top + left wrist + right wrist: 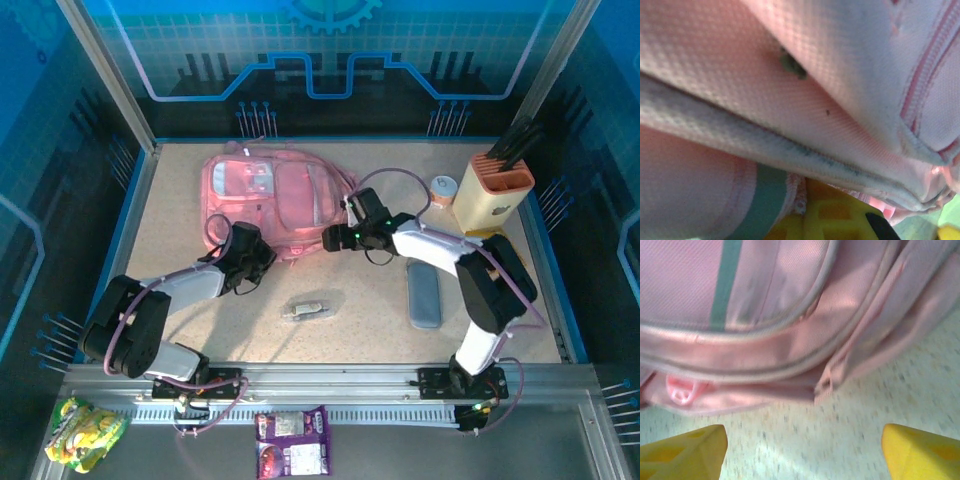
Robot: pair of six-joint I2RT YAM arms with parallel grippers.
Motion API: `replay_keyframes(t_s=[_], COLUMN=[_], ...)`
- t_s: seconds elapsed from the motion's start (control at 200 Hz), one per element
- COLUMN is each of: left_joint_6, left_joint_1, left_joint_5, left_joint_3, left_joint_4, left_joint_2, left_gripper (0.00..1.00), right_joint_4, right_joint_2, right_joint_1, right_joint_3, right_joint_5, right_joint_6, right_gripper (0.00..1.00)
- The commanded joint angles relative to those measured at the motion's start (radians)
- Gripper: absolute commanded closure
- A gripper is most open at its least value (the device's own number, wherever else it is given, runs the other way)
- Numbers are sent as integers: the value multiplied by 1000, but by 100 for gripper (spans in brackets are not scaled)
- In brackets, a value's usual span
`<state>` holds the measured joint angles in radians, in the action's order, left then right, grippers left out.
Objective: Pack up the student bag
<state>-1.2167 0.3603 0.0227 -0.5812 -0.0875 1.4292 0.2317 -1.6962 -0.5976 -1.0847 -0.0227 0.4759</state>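
Observation:
The robot's right gripper should first take the near zipped edge (757,397) and turn the student bag around, because the bag is lying crosswise with its long side (288,246) toward the robot's grippers.
The student bag (268,197), a soft pink backpack with a translucent front panel, lies flat at the back left of the table. My left gripper (256,256) is at the bag's near edge, shut on a fold of its pink fabric. In the left wrist view the fabric (790,90) presses against a yellow finger (835,217). My right gripper (336,238) hovers just off the bag's near right corner. It stands open over bare tabletop (802,455), with the bag's zipped edge (790,365) just beyond its yellow fingertips (682,452).
A grey pencil case (424,294) lies right of centre and a small clear packet (308,309) sits mid-table. A cream and orange holder (492,195) and a small white jar (443,188) stand at the back right. Snack packets (293,441) lie on the near ledge.

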Motion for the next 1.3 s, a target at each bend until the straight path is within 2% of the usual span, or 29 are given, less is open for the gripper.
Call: replay_keyframes(t_s=[0.0, 0.145, 0.235, 0.4, 0.66, 0.845, 0.965, 1.156, 1.296], left_joint_6=[-94, -144, -141, -143, -123, -118, -111, -109, -107], left_joint_1=[24, 68, 84, 94, 103, 109, 112, 114, 115], left_joint_5=[-47, -18, -3, 11, 29, 25, 29, 37, 54], left_joint_3=[-35, -45, -57, -55, -68, -80, -85, -81, -73], left_joint_4=[-5, -3, 13, 27, 48, 38, 41, 48, 61], left_joint_2=[-32, -51, -65, -90, -104, -89, -85, -99, -115], left_gripper=[100, 100, 100, 100, 100, 100, 100, 100, 100], right_joint_4=[76, -79, -173, -358, -524, -593, -576, -519, -472], right_joint_2=[73, 42, -8, -107, -212, -223, -249, -256, -231], right_joint_1=[-65, -194, -236, -261, -265, -288, -291, -293, -294], right_joint_3=[72, 117, 110, 110, 85, 83, 55, 8, 25], right_joint_5=[52, 52, 75, 96, 162, 175, 218, 294, 344], right_joint_6=[-33, -42, -29, -61, -131, -167, -163, -140, -91], right_gripper=[18, 23, 28, 38, 49, 51, 54, 68, 83])
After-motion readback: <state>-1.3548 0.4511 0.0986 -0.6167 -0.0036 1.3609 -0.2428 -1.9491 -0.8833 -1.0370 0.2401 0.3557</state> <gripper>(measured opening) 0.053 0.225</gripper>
